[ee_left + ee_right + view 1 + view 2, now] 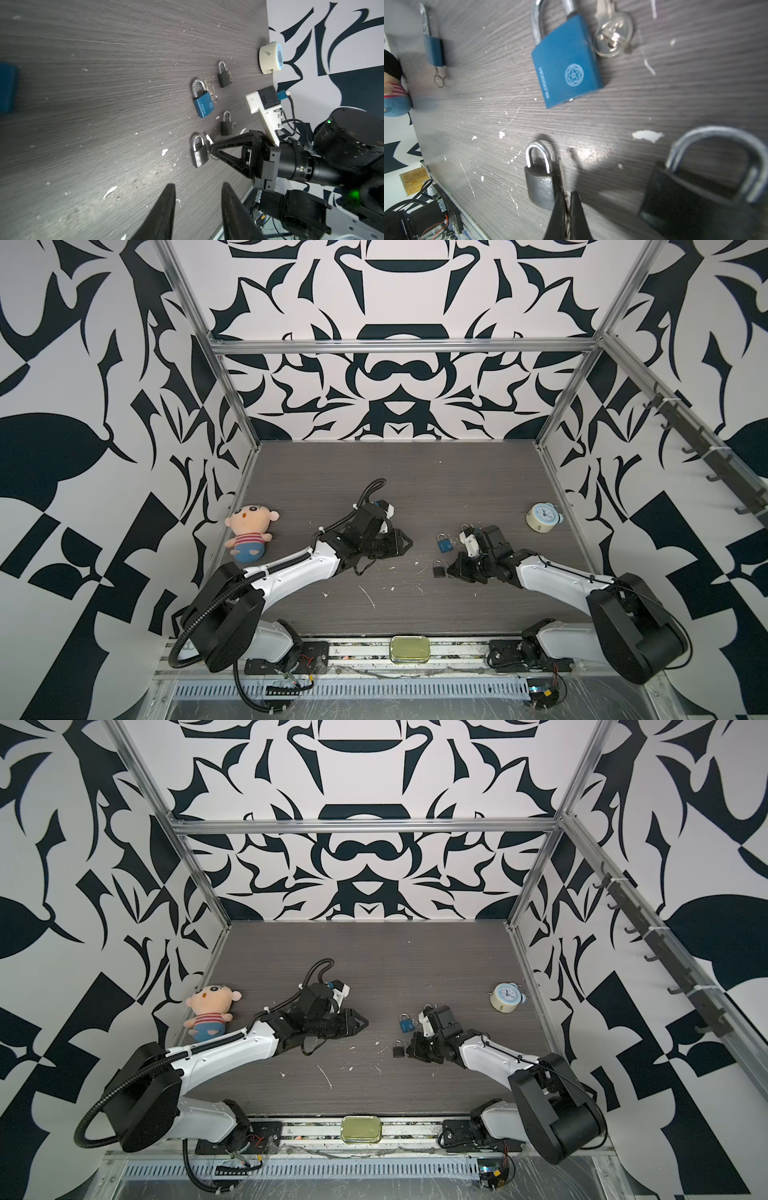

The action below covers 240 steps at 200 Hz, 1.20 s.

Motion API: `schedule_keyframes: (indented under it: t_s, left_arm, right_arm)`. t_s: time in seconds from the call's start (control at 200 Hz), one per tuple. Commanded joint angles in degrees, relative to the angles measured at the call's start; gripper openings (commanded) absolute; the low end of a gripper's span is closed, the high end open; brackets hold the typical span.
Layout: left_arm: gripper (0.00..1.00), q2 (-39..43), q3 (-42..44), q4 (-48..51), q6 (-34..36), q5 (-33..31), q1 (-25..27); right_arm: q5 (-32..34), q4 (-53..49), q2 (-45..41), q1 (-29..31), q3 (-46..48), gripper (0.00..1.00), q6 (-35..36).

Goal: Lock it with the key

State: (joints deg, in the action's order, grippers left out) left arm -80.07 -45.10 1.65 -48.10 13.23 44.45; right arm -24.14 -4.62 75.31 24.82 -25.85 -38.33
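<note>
I can see the grey padlock's shackle [537, 145] shut but the far blue one's raised, so my right gripper should leave the key and grasp that blue padlock's body [433, 50].
A small grey padlock [540, 185] [438, 569] lies flat on the dark wood table, its shackle down in the body. My right gripper [566, 195] [449, 570] is shut on a thin key [561, 168], seen edge-on. The key runs along the padlock's side, touching or nearly touching it. In the left wrist view the right gripper's tip [211, 149] sits at the grey padlock [199, 153]. My left gripper [198, 187] [409, 543] stands open and empty over bare table, left of the locks.
A blue padlock [566, 68] [444, 543] lies just beyond, with loose keys [612, 35] beside it. Two black padlocks [224, 76] [226, 126] lie nearby. An alarm clock [542, 517] stands far right, a plush doll [249, 533] far left, a metal tin [409, 649] at the front edge.
</note>
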Motion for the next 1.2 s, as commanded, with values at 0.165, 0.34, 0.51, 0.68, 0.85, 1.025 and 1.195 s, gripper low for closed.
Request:
schedule_keyframes:
  t_s: [0.165,0.34,0.51,0.68,0.85,1.025,1.195]
  left_arm:
    - [0.4,2.38,1.77,0.82,0.32,-1.4,-0.59]
    - [0.4,2.71,2.25,0.63,0.33,-1.42,-0.74]
    - [0.4,3.88,2.94,0.37,0.22,-2.03,-1.1]
    - [0.4,6.6,3.86,1.65,0.68,-3.78,-2.47]
    - [0.41,14.2,6.89,3.89,0.82,-4.63,-7.57]
    - [0.48,23.37,11.53,7.0,0.88,-2.21,-16.89]
    - [0.54,31.97,13.93,10.89,2.12,-1.28,-24.12]
  right_arm:
    - [0.94,1.95,-0.42,1.28,0.27,0.21,-1.3]
    - [2.93,-2.89,-4.96,1.5,-0.61,0.23,-0.77]
    - [4.4,-8.07,-9.5,1.67,-2.0,0.24,-0.02]
    - [7.68,-12.46,-12.92,4.17,-4.86,0.24,0.74]
    - [15.36,-14.55,-9.52,11.64,-12.47,0.3,2.58]
    - [21.22,-12.76,2.58,18.33,-24.31,0.37,6.24]
    - [22.61,-9.61,16.33,20.74,-35.99,0.56,5.42]
